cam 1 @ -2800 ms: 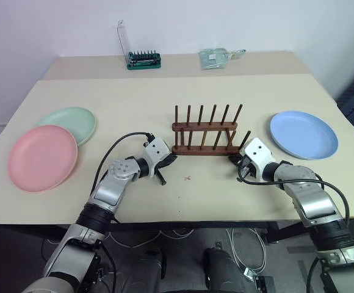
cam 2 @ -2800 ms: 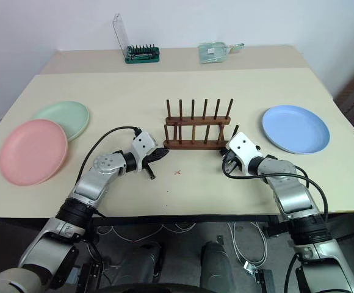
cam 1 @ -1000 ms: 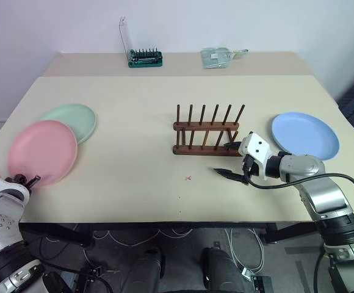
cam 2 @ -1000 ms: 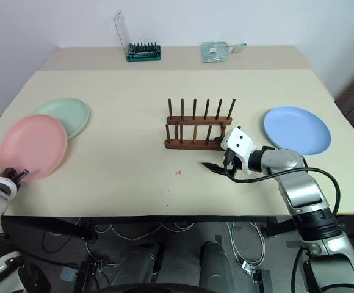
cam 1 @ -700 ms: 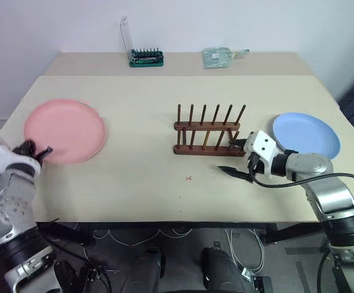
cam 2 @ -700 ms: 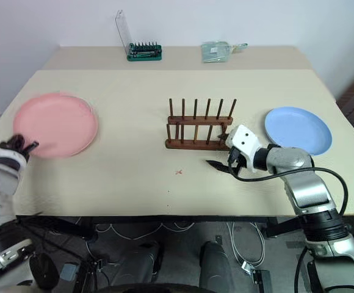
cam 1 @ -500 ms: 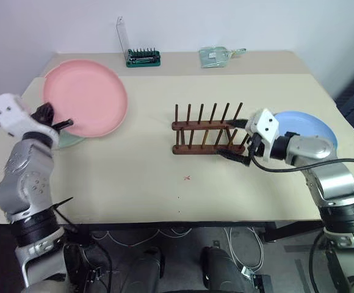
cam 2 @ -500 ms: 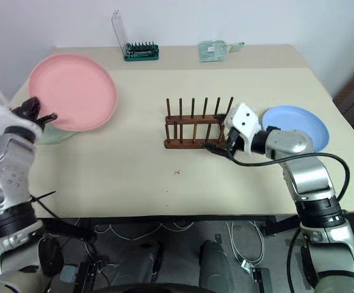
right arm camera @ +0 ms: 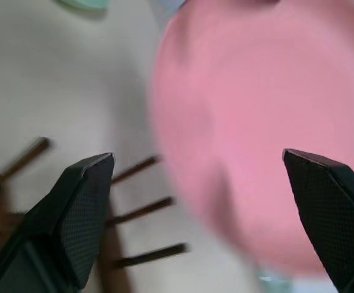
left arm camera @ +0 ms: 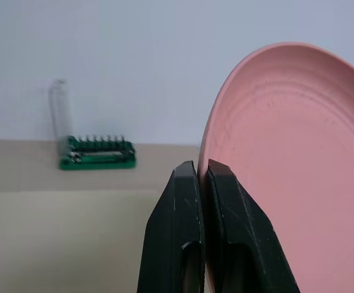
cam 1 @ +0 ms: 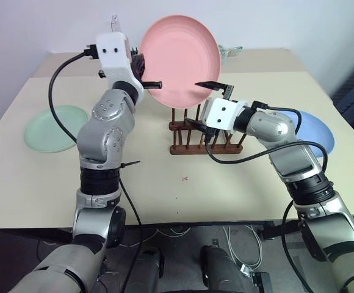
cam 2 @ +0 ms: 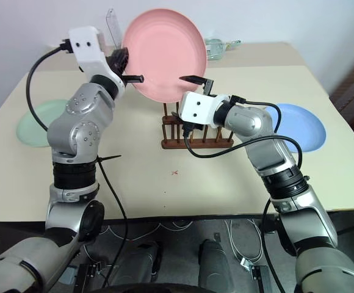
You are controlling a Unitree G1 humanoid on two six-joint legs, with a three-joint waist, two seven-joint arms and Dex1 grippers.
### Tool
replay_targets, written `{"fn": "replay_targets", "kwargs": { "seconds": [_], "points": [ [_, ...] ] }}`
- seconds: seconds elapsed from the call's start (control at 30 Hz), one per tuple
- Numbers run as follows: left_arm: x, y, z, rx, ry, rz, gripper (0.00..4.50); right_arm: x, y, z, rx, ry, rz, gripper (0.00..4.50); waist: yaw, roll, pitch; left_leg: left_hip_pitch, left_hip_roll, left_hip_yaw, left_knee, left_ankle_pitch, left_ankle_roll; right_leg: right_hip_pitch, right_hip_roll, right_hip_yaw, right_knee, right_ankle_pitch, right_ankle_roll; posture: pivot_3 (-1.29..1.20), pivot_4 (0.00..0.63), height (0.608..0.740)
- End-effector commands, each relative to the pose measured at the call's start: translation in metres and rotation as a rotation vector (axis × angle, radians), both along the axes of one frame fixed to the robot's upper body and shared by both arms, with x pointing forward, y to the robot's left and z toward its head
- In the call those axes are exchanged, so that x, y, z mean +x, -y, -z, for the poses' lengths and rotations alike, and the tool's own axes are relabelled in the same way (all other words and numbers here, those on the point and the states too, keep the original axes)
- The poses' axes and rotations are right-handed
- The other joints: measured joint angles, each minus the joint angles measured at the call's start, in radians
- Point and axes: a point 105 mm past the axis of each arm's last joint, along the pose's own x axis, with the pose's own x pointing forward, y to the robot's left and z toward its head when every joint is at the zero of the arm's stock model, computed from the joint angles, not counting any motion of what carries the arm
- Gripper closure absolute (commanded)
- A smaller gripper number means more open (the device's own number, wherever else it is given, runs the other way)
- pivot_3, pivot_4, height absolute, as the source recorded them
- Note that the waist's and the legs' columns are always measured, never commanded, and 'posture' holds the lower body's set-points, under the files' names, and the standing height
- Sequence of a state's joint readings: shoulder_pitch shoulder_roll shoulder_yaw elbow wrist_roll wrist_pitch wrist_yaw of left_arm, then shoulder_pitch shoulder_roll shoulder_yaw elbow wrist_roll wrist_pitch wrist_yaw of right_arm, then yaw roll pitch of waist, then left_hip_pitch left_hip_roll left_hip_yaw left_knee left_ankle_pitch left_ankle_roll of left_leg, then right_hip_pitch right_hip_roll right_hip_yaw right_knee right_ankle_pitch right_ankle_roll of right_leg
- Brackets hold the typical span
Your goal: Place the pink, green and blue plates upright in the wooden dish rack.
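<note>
The robot's left gripper is holding the pink plate broadside (cam 1: 180,60) to the wooden dish rack's slots, so the right gripper should grip the plate's free rim (cam 1: 217,70) and turn the plate edge-on.
My left gripper (cam 1: 154,82) is shut on the left rim of the pink plate (cam 1: 180,61) and holds it nearly upright in the air above the wooden dish rack (cam 2: 192,144). In the left wrist view its fingertips (left arm camera: 189,174) pinch the pink plate's (left arm camera: 287,183) rim. My right gripper (cam 1: 192,102) is open at the plate's lower right edge, in front of the rack. The pink plate (right arm camera: 244,122) lies just beyond its spread fingers. The green plate (cam 1: 54,127) lies flat at the table's left. The blue plate (cam 1: 317,128) lies flat at the right, partly behind my right arm.
A green bit holder (left arm camera: 97,155) with an upright clear lid stands at the table's far edge. A clear packet (cam 2: 216,44) lies there too, right of the plate. Bare tabletop (cam 1: 183,189) stretches in front of the rack.
My left gripper has swung the pink plate up and to the right, from beside the green plate to over the rack. My right gripper has risen and moved left to the plate's edge.
</note>
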State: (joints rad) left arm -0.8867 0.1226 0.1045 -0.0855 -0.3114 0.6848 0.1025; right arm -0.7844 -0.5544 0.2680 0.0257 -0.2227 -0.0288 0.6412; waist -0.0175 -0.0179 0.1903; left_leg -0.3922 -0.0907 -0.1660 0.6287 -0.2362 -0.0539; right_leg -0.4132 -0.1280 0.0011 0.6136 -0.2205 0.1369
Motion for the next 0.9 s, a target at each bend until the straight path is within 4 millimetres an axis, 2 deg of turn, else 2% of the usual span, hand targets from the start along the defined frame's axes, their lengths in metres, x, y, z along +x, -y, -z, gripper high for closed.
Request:
{"fn": "replay_targets", "kwargs": {
  "seconds": [0.03,0.17,0.2,0.27,0.3,0.5,0.57,0.7,0.9],
  "points": [
    [-0.015,0.018,-0.019,0.01,0.072,0.063,4.45,0.001,-0.015,-0.011,-0.028,0.128,-0.007,0.0,0.0,0.0,0.0,0.0,0.0,0.0,0.0,0.0,0.0,0.0,0.0,0.0,0.0,0.0,0.0,0.0,0.15,0.74],
    [-0.02,0.025,-0.023,-0.007,0.077,0.096,4.45,0.005,-0.018,-0.001,-0.099,0.175,-0.001,0.0,0.003,0.0,0.0,0.0,0.0,0.0,0.0,0.0,0.0,0.0,0.0,0.0,0.0,0.0,0.0,0.0,0.15,0.74],
    [-0.022,0.025,-0.024,-0.013,0.082,0.099,4.49,0.006,-0.017,0.002,-0.108,0.174,0.002,0.25,0.003,0.0,0.0,0.0,0.0,0.0,0.0,0.0,0.0,0.0,0.0,0.0,0.0,0.0,0.0,0.0,0.15,0.74],
    [-0.023,0.025,-0.026,-0.017,0.087,0.1,4.5,0.009,-0.014,0.005,-0.128,0.18,0.016,0.86,0.003,0.0,0.0,0.0,0.0,0.0,0.0,0.0,0.0,0.0,0.0,0.0,0.0,0.0,0.0,0.0,0.15,0.74],
    [-0.024,0.025,-0.026,-0.017,0.087,0.101,4.5,0.011,-0.012,0.005,-0.133,0.193,0.03,1.3,0.003,0.0,0.0,0.0,0.0,0.0,0.0,0.0,0.0,0.0,0.0,0.0,0.0,0.0,0.0,0.0,0.15,0.74],
    [-0.021,0.021,-0.023,-0.065,0.063,0.106,4.5,0.018,-0.004,-0.005,-0.13,0.282,0.089,4.39,0.0,0.0,0.0,0.0,0.0,0.0,0.0,0.0,0.0,0.0,0.0,0.001,0.0,0.0,0.0,0.0,0.15,0.74],
    [-0.022,0.021,-0.024,-0.111,0.064,0.125,4.5,0.02,0.0,-0.006,-0.135,0.3,0.11,4.46,0.003,0.0,0.0,0.0,0.0,0.0,0.0,0.0,0.0,0.0,0.001,0.001,0.0,0.0,0.0,0.0,0.15,0.74],
    [-0.028,0.018,-0.038,-0.265,0.126,0.176,3.07,0.021,0.009,0.0,-0.159,0.308,0.139,4.5,0.009,0.0,0.0,0.0,0.0,0.0,0.001,0.0,-0.001,0.001,0.0,0.001,-0.001,0.0,0.0,0.0,0.15,0.74],
    [-0.028,0.009,-0.045,-0.293,0.173,0.154,0.04,0.023,0.032,0.002,-0.169,0.304,0.209,4.5,0.003,0.0,0.0,0.0,0.0,0.0,0.001,0.0,0.0,0.001,0.001,0.001,-0.001,0.0,0.0,0.0,0.15,0.74]
  ]
}}
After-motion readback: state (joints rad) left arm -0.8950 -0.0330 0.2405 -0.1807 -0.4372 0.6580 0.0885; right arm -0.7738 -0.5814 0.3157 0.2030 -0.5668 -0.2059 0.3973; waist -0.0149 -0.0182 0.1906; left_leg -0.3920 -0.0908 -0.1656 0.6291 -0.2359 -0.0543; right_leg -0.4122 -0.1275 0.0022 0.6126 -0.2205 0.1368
